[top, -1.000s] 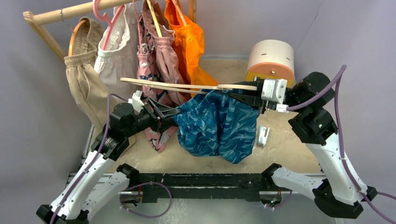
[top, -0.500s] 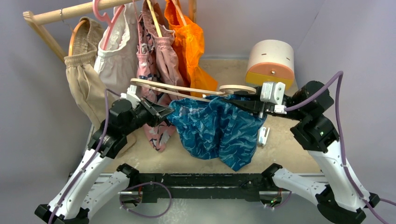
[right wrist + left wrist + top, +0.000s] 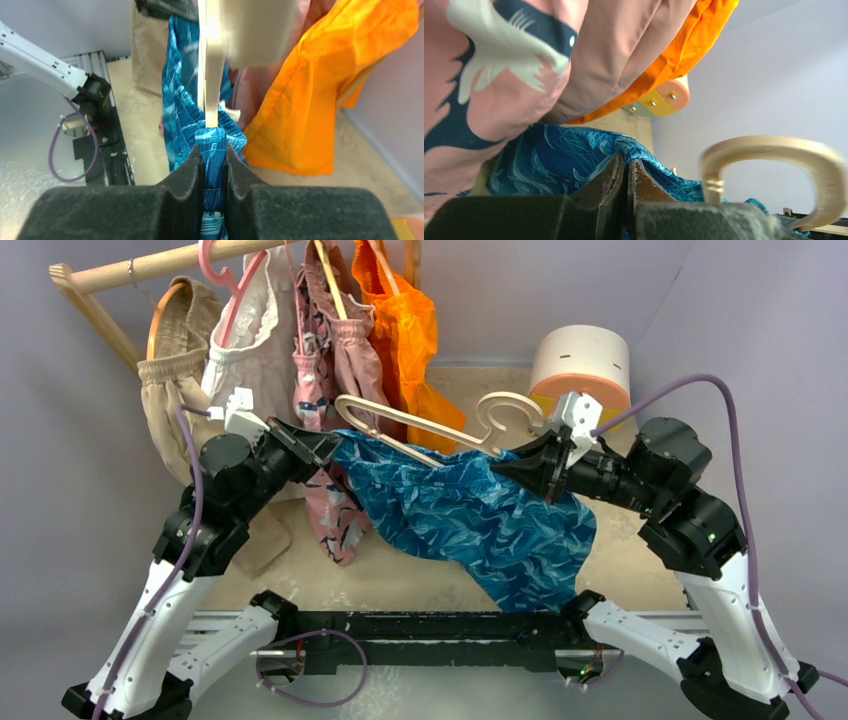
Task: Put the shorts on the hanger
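I should ease my right gripper toward my left gripper, and my left gripper should bring the waistband (image 3: pixel 354 442) over the hanger's loose end (image 3: pixel 347 406), because that end sticks out above the shorts' tight waistband.
The blue leaf-print shorts (image 3: pixel 480 525) hang stretched in the air between my two grippers, sagging toward the front right. My left gripper (image 3: pixel 330 445) is shut on their left edge, and blue fabric (image 3: pixel 554 160) bunches at its closed tips (image 3: pixel 628 162). My right gripper (image 3: pixel 512 466) is shut on a fold of the shorts (image 3: pixel 182 110), with cloth filling the gap in that gripper (image 3: pixel 214 142). The pale wooden hanger (image 3: pixel 430 425) lies tilted along the shorts' top edge. Its hook (image 3: pixel 774 147) is near the right gripper, and its arm (image 3: pixel 212 60) rises just above the right jaws.
A wooden rail (image 3: pixel 150 265) at the back left carries beige shorts (image 3: pixel 180 410), a whitish garment (image 3: pixel 255 350), pink patterned shorts (image 3: pixel 325 370) and an orange garment (image 3: pixel 405 330). The left arm is close to these. A white-and-orange cylinder (image 3: pixel 580 365) stands at the back right.
The left gripper closed on the shorts' edge and swung up and back-left. The right arm came down, so the shorts stretched out. The hanger tilted, its hook turning into view.
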Controlling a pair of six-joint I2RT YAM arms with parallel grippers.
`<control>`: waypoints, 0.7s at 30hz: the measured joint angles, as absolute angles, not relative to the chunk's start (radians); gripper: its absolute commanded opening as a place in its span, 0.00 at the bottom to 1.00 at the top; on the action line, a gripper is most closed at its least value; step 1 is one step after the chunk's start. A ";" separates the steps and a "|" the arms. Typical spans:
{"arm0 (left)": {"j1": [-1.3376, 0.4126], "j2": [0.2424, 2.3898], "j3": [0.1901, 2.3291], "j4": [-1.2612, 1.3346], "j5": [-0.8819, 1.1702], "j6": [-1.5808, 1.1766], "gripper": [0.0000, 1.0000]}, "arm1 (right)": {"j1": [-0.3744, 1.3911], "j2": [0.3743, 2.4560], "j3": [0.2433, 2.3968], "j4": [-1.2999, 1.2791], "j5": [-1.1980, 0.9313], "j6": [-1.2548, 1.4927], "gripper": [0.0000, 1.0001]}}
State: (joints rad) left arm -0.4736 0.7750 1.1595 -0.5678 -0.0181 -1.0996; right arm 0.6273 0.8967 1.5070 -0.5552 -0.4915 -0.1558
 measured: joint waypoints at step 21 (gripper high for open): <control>-0.479 0.949 1.379 -0.724 -0.120 -0.844 0.00 | 0.628 0.990 1.546 -0.791 -0.439 -0.111 0.00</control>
